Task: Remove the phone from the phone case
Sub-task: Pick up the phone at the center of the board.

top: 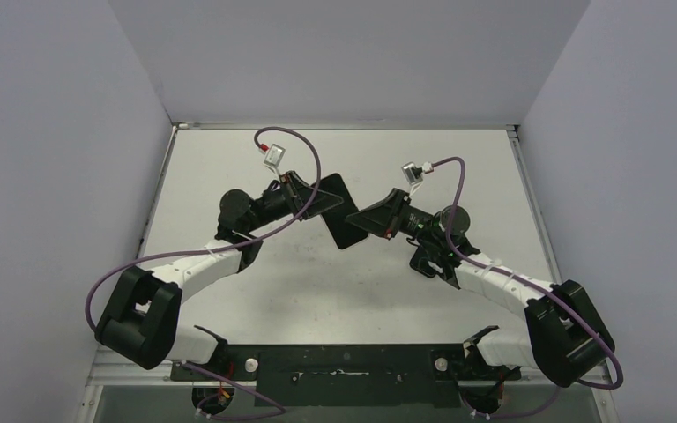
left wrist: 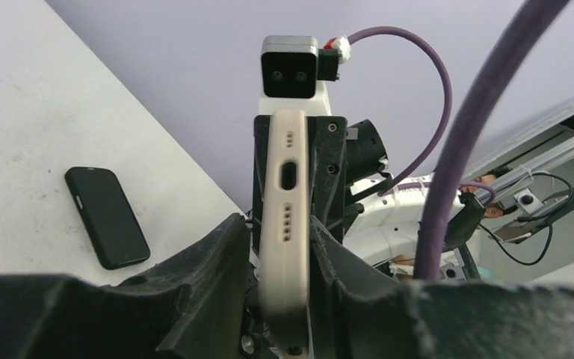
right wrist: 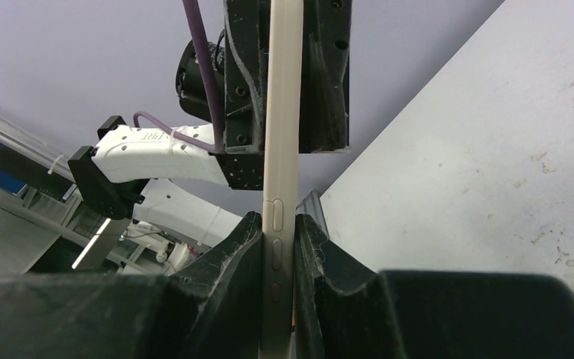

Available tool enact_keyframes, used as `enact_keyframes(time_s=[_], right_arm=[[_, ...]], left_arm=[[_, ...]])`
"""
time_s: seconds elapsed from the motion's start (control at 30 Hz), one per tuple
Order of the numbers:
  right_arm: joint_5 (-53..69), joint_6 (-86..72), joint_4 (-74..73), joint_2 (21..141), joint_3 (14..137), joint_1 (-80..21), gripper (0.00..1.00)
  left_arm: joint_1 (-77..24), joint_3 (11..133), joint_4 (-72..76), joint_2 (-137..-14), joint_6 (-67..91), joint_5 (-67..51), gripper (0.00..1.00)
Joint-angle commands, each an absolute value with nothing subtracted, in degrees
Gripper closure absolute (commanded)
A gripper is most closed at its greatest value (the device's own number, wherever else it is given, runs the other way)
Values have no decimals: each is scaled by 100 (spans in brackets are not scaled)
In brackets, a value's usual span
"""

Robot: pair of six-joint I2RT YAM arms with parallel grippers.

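Observation:
My right gripper should first release the phone case's long edge (right wrist: 277, 253) it pinches by the side buttons, and then I'll turn the phone case's free short end (top: 351, 243) toward it.
A cream phone case (left wrist: 288, 157) is held in the air between both arms. In the left wrist view I see its short end, with the port and speaker holes. My left gripper (left wrist: 280, 224) is shut on that end, its pads against both faces. The right wrist view shows the case's long edge (right wrist: 284, 112) with its side buttons, and my right gripper (right wrist: 282, 224) is shut on it. From above, the held thing shows as a dark slab (top: 342, 211) between the left gripper (top: 310, 198) and the right gripper (top: 379, 216). That dark face looks like the phone inside the case.
A black phone-shaped slab (left wrist: 107, 217) lies flat on the white table (left wrist: 22, 112) in the left wrist view. The right arm's wrist camera (left wrist: 289, 67) faces my left one. Purple cables (top: 300, 141) loop above both wrists. Grey walls close in the table's sides and back.

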State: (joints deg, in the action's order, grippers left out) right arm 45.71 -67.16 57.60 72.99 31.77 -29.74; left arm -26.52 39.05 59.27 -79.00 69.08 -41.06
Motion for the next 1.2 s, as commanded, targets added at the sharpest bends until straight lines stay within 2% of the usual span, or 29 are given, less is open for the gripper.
enact_keyframes(time_s=[0.0,0.03,0.17,0.2,0.3,0.43,0.6,0.73,0.97,1.17], right_arm=[[4630,-6659,6595,7352,3613,-3006,100],[4644,-6646,6594,7375,3639,-3004,100],[4658,-6582,6585,7420,3697,-3005,100],[4658,-6537,6566,7420,3706,-3004,98],[4605,-6372,6370,7384,3706,-3001,81],[4504,-6171,6167,7277,3629,-2998,49],[4353,-5820,5764,7089,3517,-3047,32],[4280,-5701,5717,7027,3385,-3062,30],[4315,-5563,5952,7083,3337,-3240,33],[4246,-5381,5891,7108,3406,-3322,44]], left_arm=[[-2789,4199,6563,-7905,7128,-4168,78],[-2794,4194,6558,-7900,7132,-4142,84],[-2801,4202,6558,-7893,7197,-4053,94],[-2798,4219,6558,-7897,7223,-4026,100],[-2801,4198,6320,-7781,7281,-3611,100],[-2830,3961,5802,-7372,7175,-2724,100],[-2872,3739,5509,-6994,7342,-1791,100],[-2945,3633,5537,-6905,7614,-1297,100],[-3181,3570,5581,-6882,7939,-752,100],[-3286,3546,5545,-6891,8099,-589,100]])
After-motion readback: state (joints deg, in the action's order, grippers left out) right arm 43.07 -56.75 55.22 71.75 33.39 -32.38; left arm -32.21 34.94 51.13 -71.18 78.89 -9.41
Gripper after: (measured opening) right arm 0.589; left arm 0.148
